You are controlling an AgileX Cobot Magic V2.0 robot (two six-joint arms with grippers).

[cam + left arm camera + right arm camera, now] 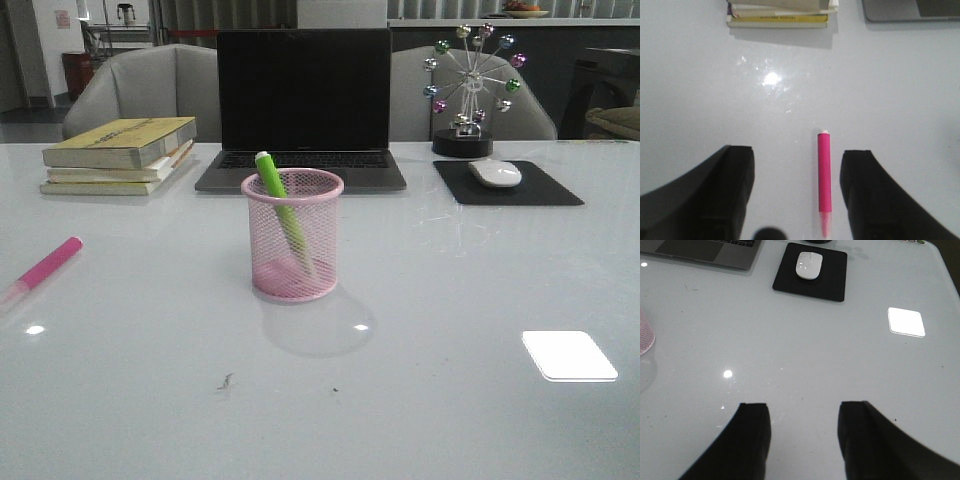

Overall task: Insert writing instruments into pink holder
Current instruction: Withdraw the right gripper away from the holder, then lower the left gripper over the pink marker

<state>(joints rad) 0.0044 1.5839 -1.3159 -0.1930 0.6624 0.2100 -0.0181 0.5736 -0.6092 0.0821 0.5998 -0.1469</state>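
My left gripper is about to go down and grasp the hot pink marker on the table; when that marker is later lowered into the roomy pink holder, the lime green marker leaning across it will tilt farther over.
The pink holder, a wire-mesh cup, stands mid-table in front of the laptop, and its edge shows in the right wrist view. A lime green marker leans inside it, tip above the rim. A hot pink marker lies flat on the table at the far left. In the left wrist view that pink marker lies between the spread fingers of my left gripper, nearer one finger, untouched. My right gripper hangs open over bare table. Neither gripper shows in the front view.
A stack of books sits at the back left, a laptop behind the holder, a white mouse on a black pad at the back right. A ball ornament stands behind the pad.
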